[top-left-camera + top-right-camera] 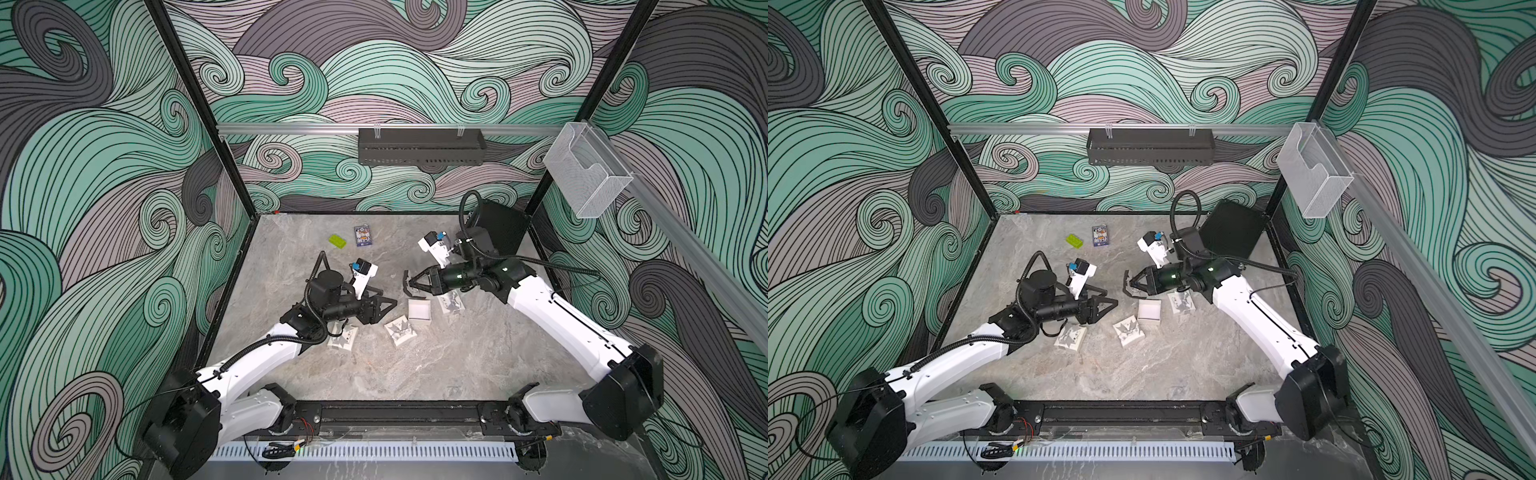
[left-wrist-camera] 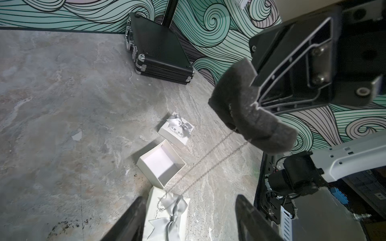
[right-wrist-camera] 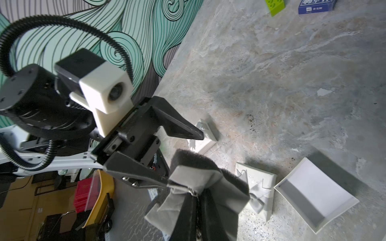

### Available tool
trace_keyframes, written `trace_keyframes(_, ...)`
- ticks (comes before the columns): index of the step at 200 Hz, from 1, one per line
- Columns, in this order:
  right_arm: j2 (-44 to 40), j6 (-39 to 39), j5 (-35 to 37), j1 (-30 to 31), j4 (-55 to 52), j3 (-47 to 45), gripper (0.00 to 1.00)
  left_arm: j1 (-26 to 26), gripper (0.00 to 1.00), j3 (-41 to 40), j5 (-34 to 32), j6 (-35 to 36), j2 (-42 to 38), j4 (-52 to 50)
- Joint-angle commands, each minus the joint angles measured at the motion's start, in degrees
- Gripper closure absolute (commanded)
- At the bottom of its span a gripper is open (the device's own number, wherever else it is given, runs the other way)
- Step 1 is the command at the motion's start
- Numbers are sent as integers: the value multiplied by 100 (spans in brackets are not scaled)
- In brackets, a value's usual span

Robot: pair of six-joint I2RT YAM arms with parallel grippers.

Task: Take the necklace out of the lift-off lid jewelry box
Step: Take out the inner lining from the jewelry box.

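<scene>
My right gripper is pinching the necklace [image 3: 193, 192] and the foam insert at once, so next my left gripper grabs the foam insert's near edge [image 3: 174, 175] before my right gripper opens.
The white jewelry box [image 1: 419, 309] stands open and empty on the marble table, also seen in the wrist views [image 2: 161, 163] [image 3: 317, 194]. My right gripper [image 1: 409, 282] [image 3: 198, 219] is shut on a dark grey foam insert [image 2: 250, 116] [image 3: 198, 177], held above the table just behind the box. The necklace [image 2: 221, 144], a thin silver chain, hangs from the insert in two strands. Its lower end rests on a bow-topped white lid [image 2: 167, 208]. My left gripper [image 1: 388, 301] [image 2: 192, 221] is open beside the insert, holding nothing.
Three bow-topped white lids or boxes lie around the open box [image 1: 400, 330] [image 1: 343, 337] [image 1: 451, 300]. A green brick [image 1: 337, 241] and a blue card pack [image 1: 363, 237] lie at the back. A black case [image 2: 158, 52] leans in the back right corner.
</scene>
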Motion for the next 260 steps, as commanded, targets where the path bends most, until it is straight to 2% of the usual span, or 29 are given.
trace_keyframes(1,-175,180,-356,-19,104,140,90,-181,34,231,460,185,128,413)
trace_keyframes(33,-308,238,-437,14,97,97,90,-528,34,514,564,415,350,463)
trace_keyframes(69,-485,237,-300,21,131,46,90,-718,36,620,294,335,480,491)
trace_keyframes(120,-813,122,974,32,57,-134,91,-788,42,541,-414,40,-48,147)
trace_keyframes(171,-980,25,1788,217,225,-401,91,-865,48,804,-333,-322,-255,34)
trace_keyframes(260,-1078,-114,2017,434,357,-566,91,-968,54,1425,-502,-591,392,-266)
